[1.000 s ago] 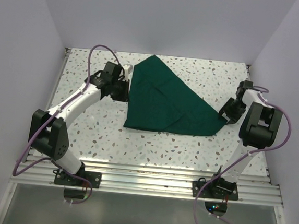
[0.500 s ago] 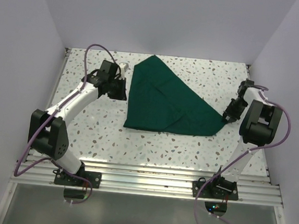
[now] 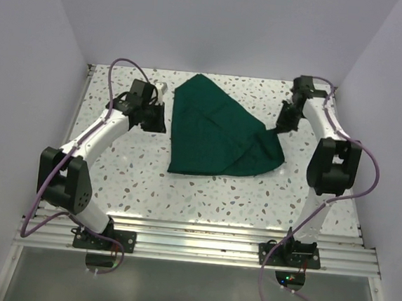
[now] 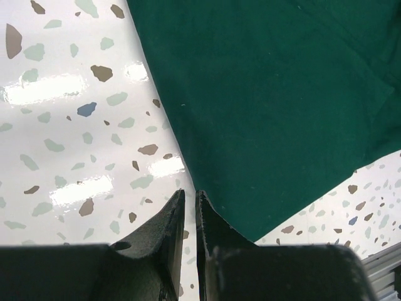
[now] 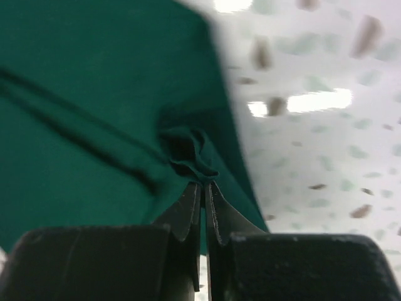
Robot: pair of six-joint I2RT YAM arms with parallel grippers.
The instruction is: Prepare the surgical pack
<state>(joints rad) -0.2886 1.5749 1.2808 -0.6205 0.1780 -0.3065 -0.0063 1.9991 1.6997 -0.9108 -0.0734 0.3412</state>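
The drape's corner [image 3: 266, 134] is pinched and the drape's middle is lying flat. My right gripper goes on across and lets go at the edge [image 3: 174, 130] beside my left gripper.
The dark green drape [image 3: 213, 127] lies folded on the speckled table, and nothing else shows on it. My right gripper [image 3: 279, 128] is shut on the drape's right corner and holds it raised above the table, toward the back. In the right wrist view, bunched green cloth [image 5: 188, 153] sits pinched at the tips of the right gripper [image 5: 203, 183]. My left gripper [image 3: 159, 126] stands just left of the drape's left edge. In the left wrist view, the left gripper [image 4: 190, 193] has its jaws almost together with only table showing between them, and the drape [image 4: 269, 94] lies to its right.
White walls close in the table on the left, back and right. Aluminium rails [image 3: 200, 238] run along the near edge by the arm bases. Bare speckled tabletop [image 3: 204, 193] lies in front of the drape.
The right gripper shut on the drape's right corner and carried it back and to the left, pulling that side up. The left gripper drew slightly left, off the drape's edge.
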